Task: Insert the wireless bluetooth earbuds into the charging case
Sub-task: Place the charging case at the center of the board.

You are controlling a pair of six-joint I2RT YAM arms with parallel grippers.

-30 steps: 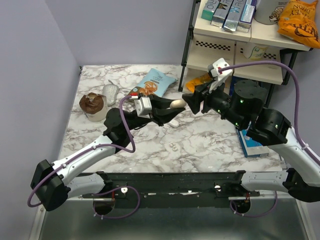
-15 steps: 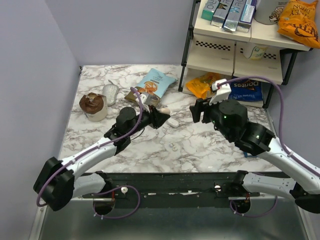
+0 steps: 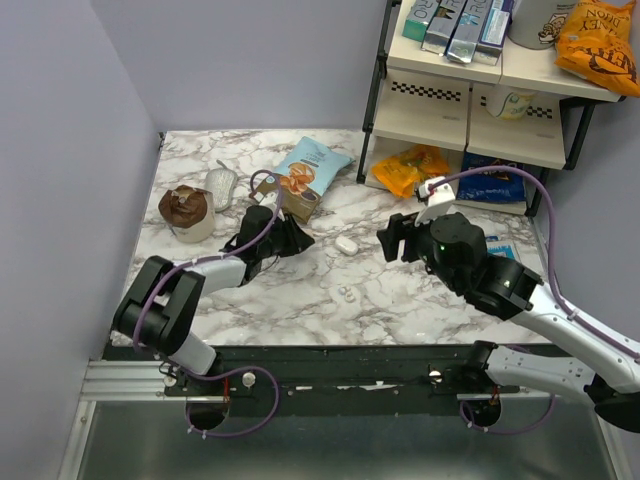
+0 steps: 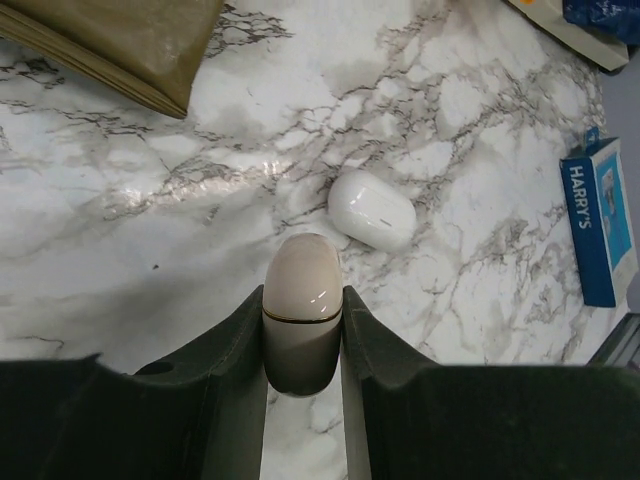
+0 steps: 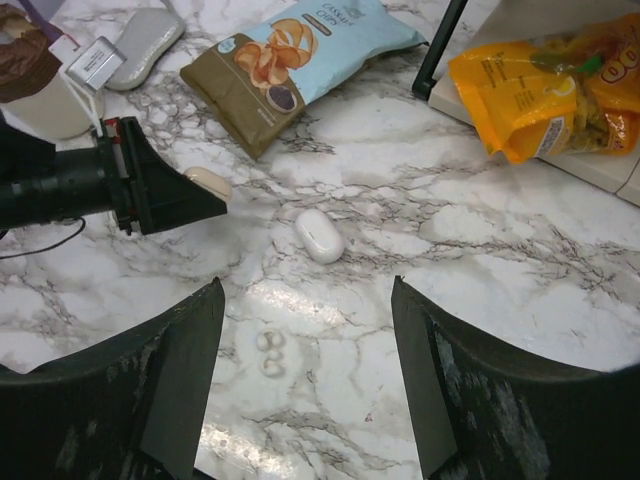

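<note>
My left gripper should put down the cream-peach case it is holding and take the white oval case, because that one matches the white earbuds.
My left gripper [image 4: 303, 305] is shut on the charging case [image 4: 302, 300], a cream-peach capsule with a thin seam, held low over the marble table. Its tip also shows in the right wrist view [image 5: 208, 181]. In the top view the left gripper [image 3: 296, 238] is at the table's left middle. The two tiny white earbuds [image 3: 345, 293] lie together on the marble in front, also seen in the right wrist view [image 5: 270, 352]. My right gripper [image 5: 307, 290] is open and empty above them; in the top view it [image 3: 396, 236] is right of centre.
A plain white oval object [image 3: 347, 244] lies beside the case [image 4: 372, 210]. A snack bag [image 3: 312, 165], a silver pouch [image 3: 220, 185] and a brown-topped cup [image 3: 186, 212] are at the back left. A shelf rack [image 3: 470, 100] stands at the back right, and a blue box [image 4: 600, 235] lies at the right.
My left arm has drawn back to the left and lowered with the case still held. My right gripper has pulled away from it, down and to the right, and stayed open.
</note>
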